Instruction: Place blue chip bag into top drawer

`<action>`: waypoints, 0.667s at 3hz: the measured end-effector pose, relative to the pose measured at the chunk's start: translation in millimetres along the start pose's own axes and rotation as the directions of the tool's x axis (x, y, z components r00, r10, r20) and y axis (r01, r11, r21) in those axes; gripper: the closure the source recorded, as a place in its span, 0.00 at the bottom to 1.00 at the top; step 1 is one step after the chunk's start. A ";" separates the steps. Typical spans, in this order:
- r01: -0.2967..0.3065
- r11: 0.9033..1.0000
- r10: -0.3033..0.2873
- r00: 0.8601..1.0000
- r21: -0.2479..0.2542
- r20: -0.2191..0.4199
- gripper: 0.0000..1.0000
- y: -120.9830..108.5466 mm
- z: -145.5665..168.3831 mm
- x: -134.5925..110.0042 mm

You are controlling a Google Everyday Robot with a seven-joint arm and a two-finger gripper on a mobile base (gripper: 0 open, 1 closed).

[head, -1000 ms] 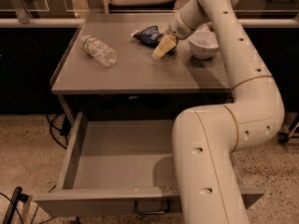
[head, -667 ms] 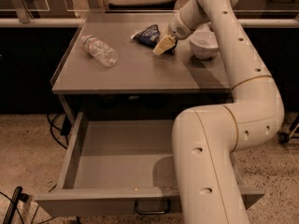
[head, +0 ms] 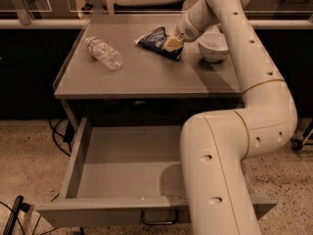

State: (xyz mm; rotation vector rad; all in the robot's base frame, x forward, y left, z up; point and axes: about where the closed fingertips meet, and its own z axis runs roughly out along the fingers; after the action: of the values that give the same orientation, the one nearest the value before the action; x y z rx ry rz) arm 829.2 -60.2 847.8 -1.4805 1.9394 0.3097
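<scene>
The robot's gripper is at the slanted blue chip bag's end beside the bowl, so the robot should open it, go round to its near edge [head: 157, 52] and grip the bag there.
The blue chip bag [head: 155, 39] lies wrinkled on the grey table [head: 146, 77], towards the back and right of the middle. My gripper [head: 172, 44] is down at the bag's right end, touching or just over it. The top drawer [head: 73, 163] is pulled out wide below the table, and nothing lies inside it. Its flat grey front [head: 107, 210] carries a dark loop handle [head: 159, 220]. My arm's large white links hide the drawer's right part.
A clear plastic water bottle [head: 103, 53] lies on its side on the table's left part. A white bowl [head: 213, 46] stands just right of the gripper. Dark cables [head: 57, 133] hang left of the drawer. A counter with glass panels runs behind the table.
The gripper has shifted slightly down and in onto the right end of the chip bag. The bag, bottle, bowl and drawer have not moved.
</scene>
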 end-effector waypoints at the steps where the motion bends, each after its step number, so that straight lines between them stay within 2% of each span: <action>1: 0.000 1.000 0.000 1.000 0.000 0.000 0.97 0.0 0.0 0.0; 2: 0.000 1.000 0.000 1.000 0.000 0.000 0.73 0.0 0.1 0.0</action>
State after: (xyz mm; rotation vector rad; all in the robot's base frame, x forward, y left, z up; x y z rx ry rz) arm 829.2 -60.1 847.8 -1.4806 1.9394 0.3098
